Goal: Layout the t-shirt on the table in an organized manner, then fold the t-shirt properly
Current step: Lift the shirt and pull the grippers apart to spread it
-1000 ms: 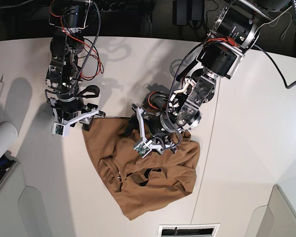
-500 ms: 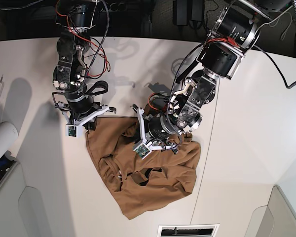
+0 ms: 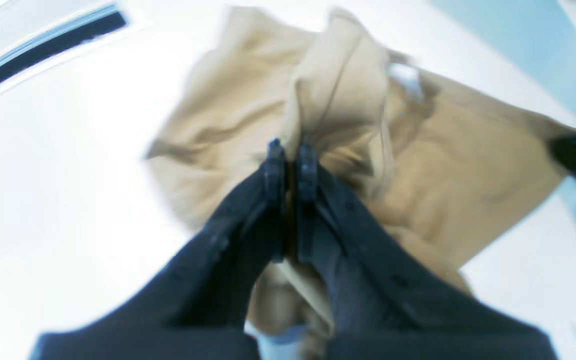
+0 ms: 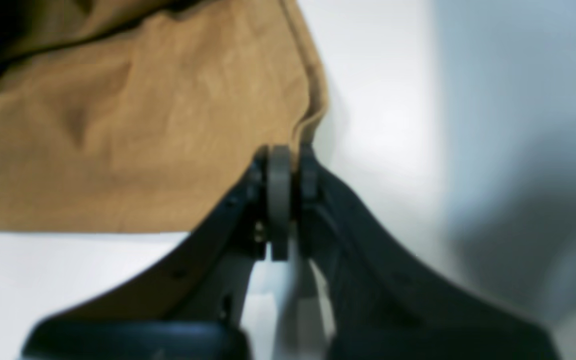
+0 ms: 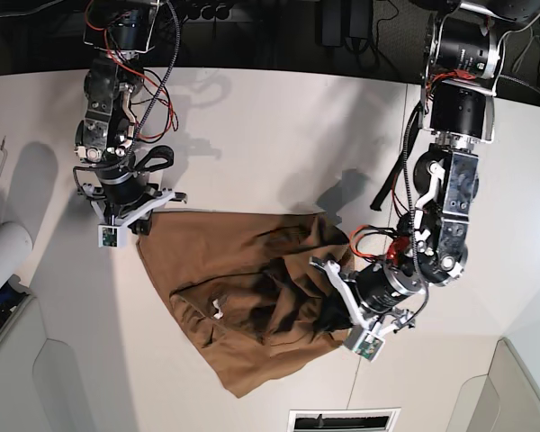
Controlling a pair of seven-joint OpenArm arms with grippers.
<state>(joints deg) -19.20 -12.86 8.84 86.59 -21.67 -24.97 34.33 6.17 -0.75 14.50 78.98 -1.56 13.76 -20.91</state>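
The t-shirt's middle is bunched up and its corner is in my right gripper. Next, I stretch the t-shirt by pulling its fold away from that corner with my left gripper.
The tan-brown t-shirt lies crumpled on the white table, pulled out wide between my two arms. My right gripper is shut on the shirt's upper left corner; the right wrist view shows its jaws pinching the hem edge. At the shirt's right side, my left gripper is shut on a bunched fold. In the left wrist view that gripper has fabric rising from between its tips. A small white tag shows there. The lower hem lies loose.
A white roll lies at the table's left edge. Light grey moulded panels sit at the near corners. A dark slot is at the near edge. A thin seam crosses the table right of the shirt.
My left arm swung from the shirt's middle to its lower right, dragging fabric along. My right gripper shifted slightly left. The shirt is now stretched wider between them.
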